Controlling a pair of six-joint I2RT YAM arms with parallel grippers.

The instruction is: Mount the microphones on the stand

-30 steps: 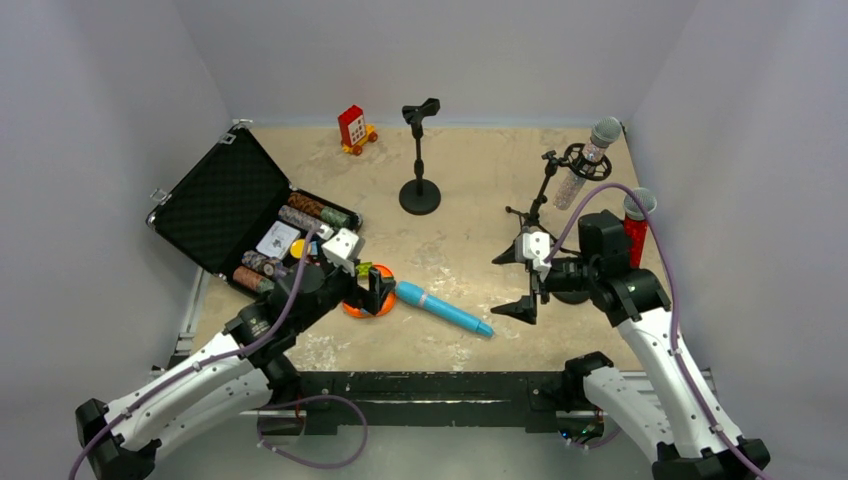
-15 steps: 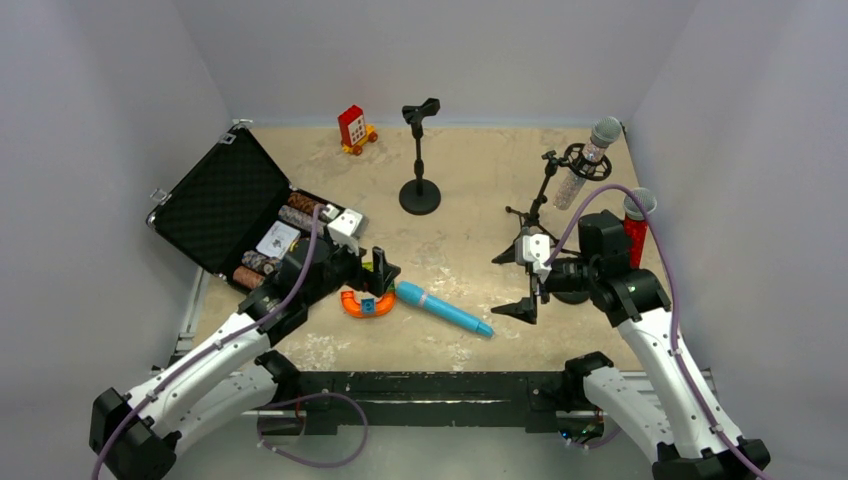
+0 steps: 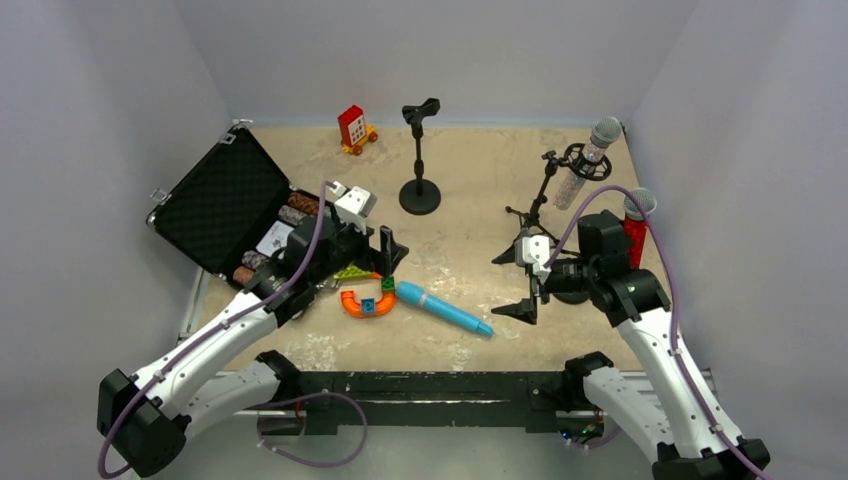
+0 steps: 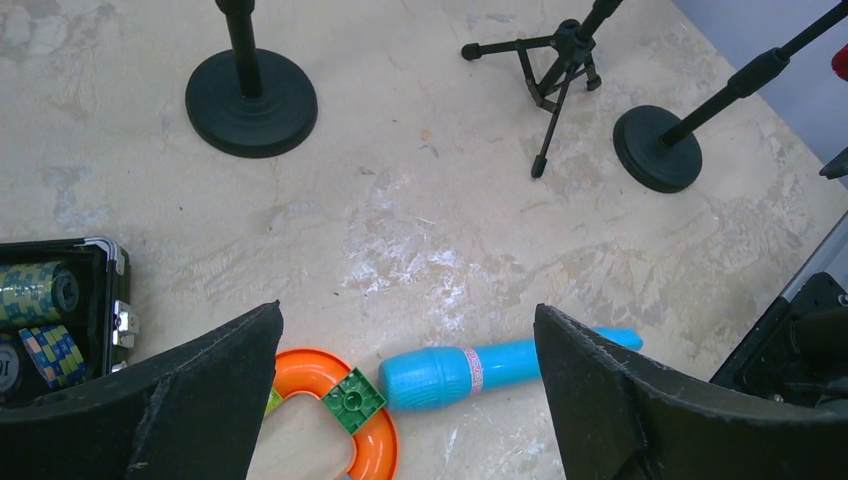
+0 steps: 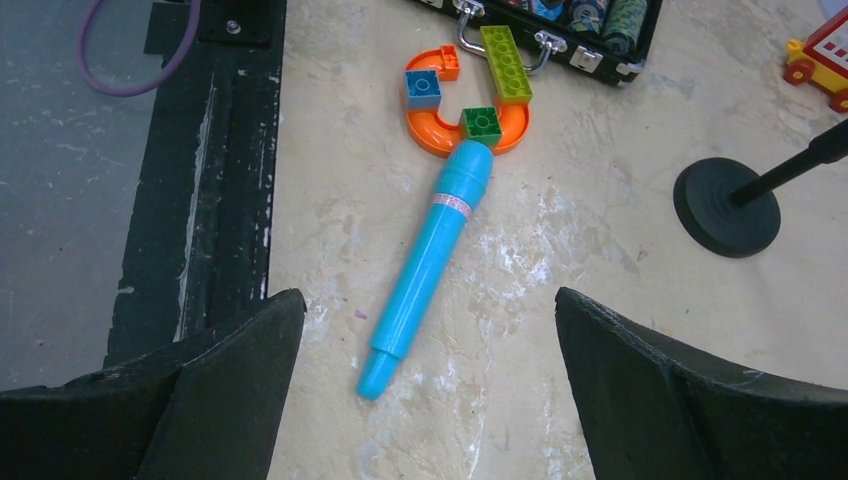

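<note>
The empty round-base stand (image 3: 420, 197) is standing up straight, clear of its neighbours, so my left gripper should carry on heading for its post (image 3: 419, 160) until the open fingers are around the post.
The light-blue microphone (image 3: 443, 309) lies flat on the table, its head touching an orange track piece; it also shows in the left wrist view (image 4: 500, 365) and the right wrist view (image 5: 430, 260). The silver glitter microphone (image 3: 588, 165) sits in the ring of a tripod stand (image 3: 535, 215). The red glitter microphone (image 3: 637, 225) stands upright at the right, its stand hidden behind my right arm. An empty round-base stand (image 3: 420, 150) stands at the back middle. My left gripper (image 3: 386, 258) is open above the blue microphone's head. My right gripper (image 3: 516, 283) is open and empty to the right of its tail.
An open black case (image 3: 225, 200) with poker chips lies at the left. An orange curved track (image 3: 362, 303) with green and blue bricks lies beside it. A red toy (image 3: 353, 128) stands at the back. The black front rail (image 3: 440, 385) runs along the near edge.
My left arm has risen and moved back and right, off the front part of the orange track piece, whose back part is still hidden. The right arm and the microphones have not moved.
</note>
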